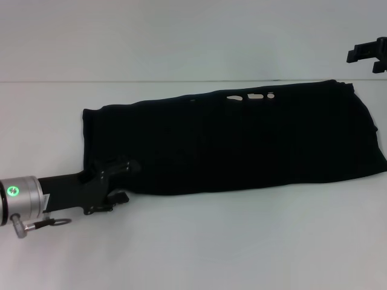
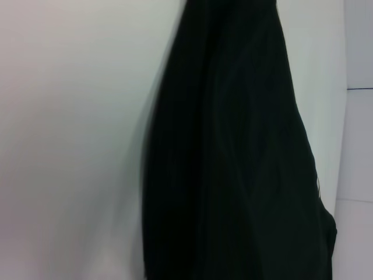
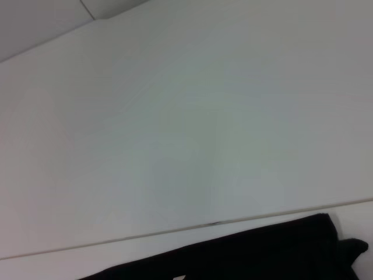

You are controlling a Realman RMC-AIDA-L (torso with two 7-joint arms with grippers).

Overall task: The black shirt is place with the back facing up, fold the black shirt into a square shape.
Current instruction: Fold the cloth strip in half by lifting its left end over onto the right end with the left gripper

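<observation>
The black shirt lies at a slant, one end [image 1: 340, 87] by the back seam, so next my left gripper grabs the nearer end [image 1: 94, 149] and draws it toward that seam.
The black shirt [image 1: 242, 145] lies on the white table as a long folded band, running from the left front to the far right. Small white marks [image 1: 255, 96] show along its far edge. My left gripper [image 1: 126, 180] is at the band's near left corner, low on the table. It is open, with one finger [image 1: 124, 165] over the cloth and the other [image 1: 118, 197] on the table beside the edge. The left wrist view looks along the shirt [image 2: 233, 175]. My right gripper [image 1: 364, 54] hangs raised beyond the shirt's far right end. The right wrist view shows only an edge of the shirt [image 3: 262, 256].
The white table [image 1: 193, 241] spreads all around the shirt, with a seam line [image 1: 121, 81] across the back. Nothing else stands on it.
</observation>
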